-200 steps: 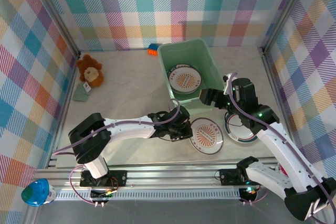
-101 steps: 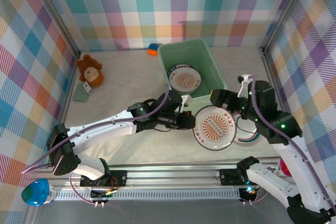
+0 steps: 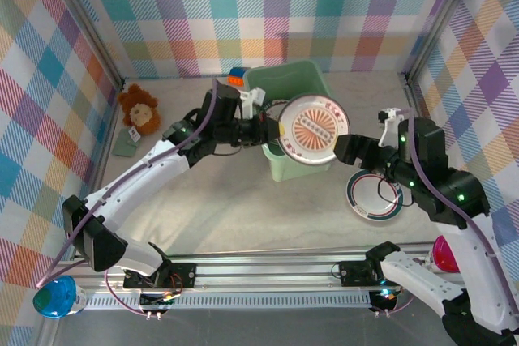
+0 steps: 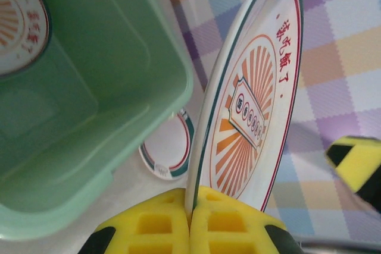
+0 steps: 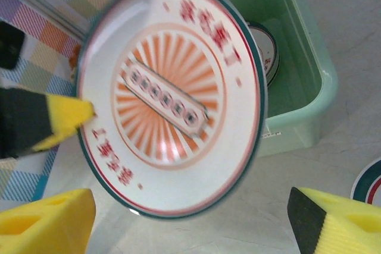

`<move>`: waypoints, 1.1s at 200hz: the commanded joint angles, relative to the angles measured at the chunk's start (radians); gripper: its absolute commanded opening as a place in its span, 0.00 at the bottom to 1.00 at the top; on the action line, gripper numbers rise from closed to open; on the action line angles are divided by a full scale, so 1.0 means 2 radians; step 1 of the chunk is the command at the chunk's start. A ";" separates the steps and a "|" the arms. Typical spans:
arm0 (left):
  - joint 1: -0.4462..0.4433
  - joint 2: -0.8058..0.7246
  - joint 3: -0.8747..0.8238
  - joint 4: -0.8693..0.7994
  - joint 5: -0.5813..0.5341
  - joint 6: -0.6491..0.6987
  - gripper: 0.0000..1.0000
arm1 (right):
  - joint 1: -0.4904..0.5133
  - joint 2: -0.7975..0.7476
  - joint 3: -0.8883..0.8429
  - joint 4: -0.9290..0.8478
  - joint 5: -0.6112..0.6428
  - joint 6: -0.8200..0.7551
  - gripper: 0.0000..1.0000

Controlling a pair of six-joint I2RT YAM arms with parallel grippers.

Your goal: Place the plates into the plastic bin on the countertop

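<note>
The held plate's free edge (image 3: 345, 126) faces the open fingers of my right gripper, so my left gripper should keep holding the plate until those fingers close on that edge (image 5: 178, 213).
My left gripper (image 3: 272, 132) (image 4: 191, 203) is shut on the rim of a white plate with an orange sunburst centre (image 3: 312, 130) (image 4: 256, 105) (image 5: 172, 105), held tilted on edge in the air over the near end of the mint-green plastic bin (image 3: 316, 79) (image 4: 89, 87) (image 5: 303, 87). Another sunburst plate (image 4: 18, 22) (image 5: 268, 52) lies inside the bin. A teal-rimmed plate (image 3: 375, 196) (image 4: 169, 147) rests flat on the beige countertop (image 3: 211, 192) to the right. My right gripper (image 3: 347, 150) (image 5: 190, 224) is open beside the held plate, without touching it.
A stuffed lion (image 3: 139, 108) and a small green card (image 3: 126, 143) lie at the far left. A blue-orange block (image 3: 237, 77) sits behind the bin's left corner. Plaid walls (image 3: 259, 6) close the counter on three sides.
My left arm has lifted the sunburst plate off the countertop and swung it up and back over the bin, tilting it on edge. The right arm has drawn back to the right.
</note>
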 commanded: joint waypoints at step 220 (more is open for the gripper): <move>0.111 0.121 0.098 0.102 0.045 -0.022 1.00 | -0.050 0.170 -0.091 0.380 0.005 0.185 0.00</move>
